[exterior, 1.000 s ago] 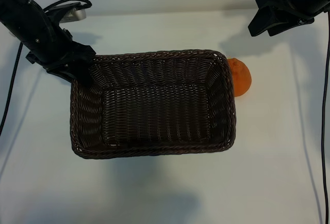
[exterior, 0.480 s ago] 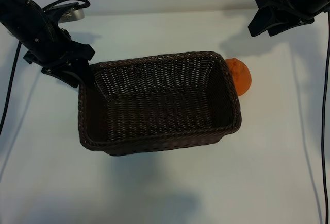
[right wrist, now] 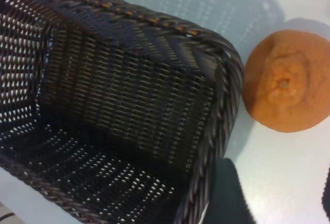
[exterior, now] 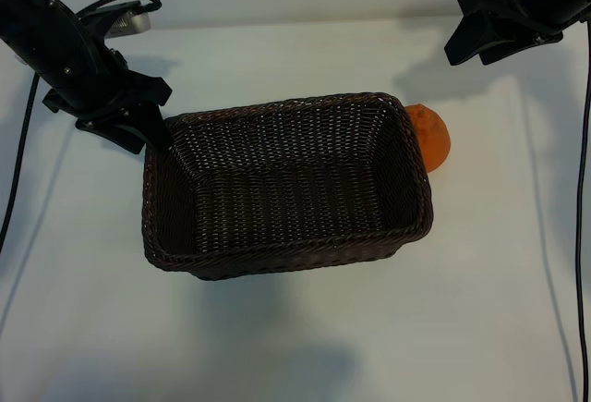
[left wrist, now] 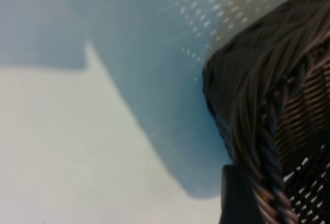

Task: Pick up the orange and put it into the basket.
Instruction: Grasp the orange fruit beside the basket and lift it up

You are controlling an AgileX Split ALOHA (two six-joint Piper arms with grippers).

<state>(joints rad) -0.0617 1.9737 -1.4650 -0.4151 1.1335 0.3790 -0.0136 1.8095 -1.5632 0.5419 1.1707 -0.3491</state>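
Note:
My left gripper should move back from the basket's rim and my right gripper should pick up the orange (exterior: 431, 139), because my left gripper is at the basket's end (exterior: 166, 185) opposite the orange.
The dark brown wicker basket (exterior: 286, 259) sits in the middle of the white table. Against the outside of its right end rests the orange (exterior: 430, 136), nub up, also seen in the right wrist view beside the basket's corner (right wrist: 286, 82). My left gripper (exterior: 150, 130) is at the basket's far left corner; one dark finger (left wrist: 234, 198) stands just outside the braided rim (left wrist: 268, 147), the jaws open around it. My right gripper (exterior: 469, 43) hangs high at the far right, behind the orange, open with only bare table between its fingers (right wrist: 227, 195).
White table (exterior: 305, 337) lies all round the basket. The left arm's cable (exterior: 20, 143) runs down the left edge and the right arm's cable (exterior: 582, 189) down the right edge.
The basket has changed pose: its near wall now shows and its left end sits slightly farther right. The left gripper has opened wider, staying at the corner. Right arm and orange have not moved.

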